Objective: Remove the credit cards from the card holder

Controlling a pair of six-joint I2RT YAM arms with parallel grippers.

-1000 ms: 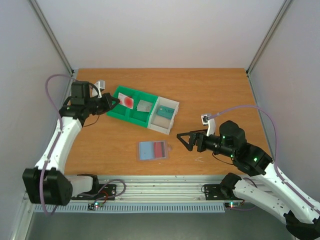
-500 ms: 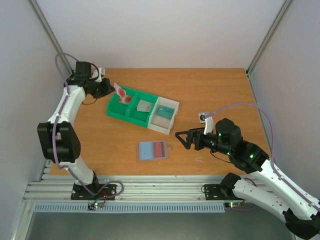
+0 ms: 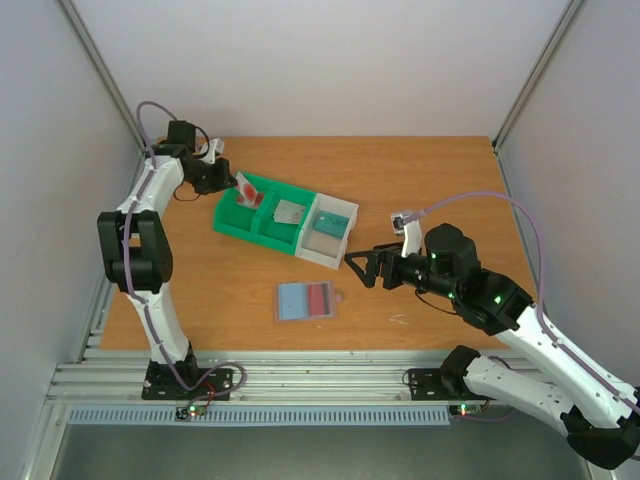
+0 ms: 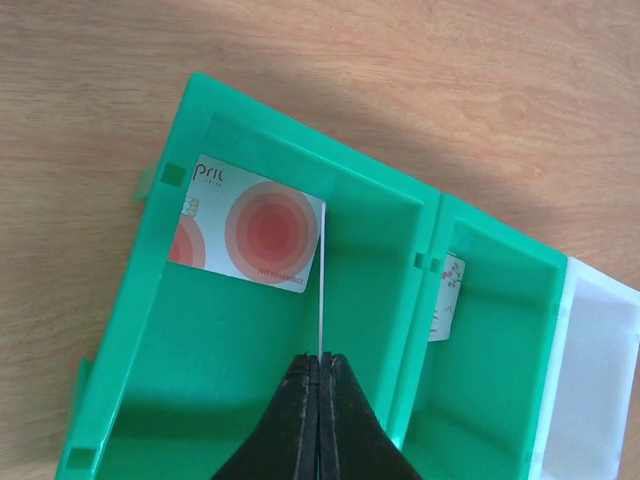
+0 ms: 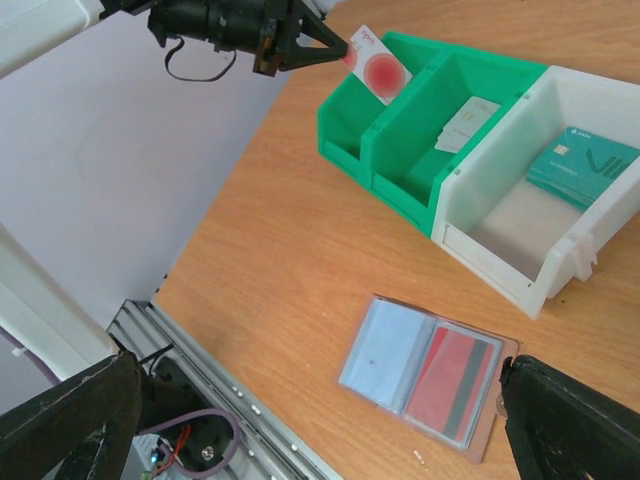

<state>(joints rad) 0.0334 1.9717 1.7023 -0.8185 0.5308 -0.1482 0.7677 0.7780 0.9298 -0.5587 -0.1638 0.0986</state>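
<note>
The white credit card (image 3: pixel 249 189) is hanging over the green compartment (image 3: pixel 236 216) with its matching card. My left gripper should go on lowering the white credit card until the card's edge goes inside, before it lets go.
The slate-blue card holder (image 3: pixel 292 301) lies open on the table, also in the right wrist view (image 5: pixel 385 352). Its right half holds a red card with a dark stripe (image 3: pixel 319 299) (image 5: pixel 455 385). My left gripper (image 3: pixel 228 183) (image 4: pixel 320 358) is shut on the thin edge of a white credit card with a red patch (image 3: pixel 247 190) (image 4: pixel 250 233) (image 5: pixel 375 68), held tilted over the tray's left green compartment. My right gripper (image 3: pixel 356 270) is open and empty, above the table to the right of the holder. Its fingers (image 5: pixel 70 420) frame the holder.
The green-and-white three-compartment tray (image 3: pixel 228 226) (image 5: pixel 400 185) stands at the back left. A pale card (image 3: pixel 289 212) (image 5: pixel 468 122) lies in its middle compartment and a teal card (image 3: pixel 328 222) (image 5: pixel 580 165) in the white one. Frame rails run along the near edge.
The white card was already in my left gripper, higher up; now my left gripper holds it lower, and the left arm has swung back. My right gripper has shifted slightly towards the tray.
</note>
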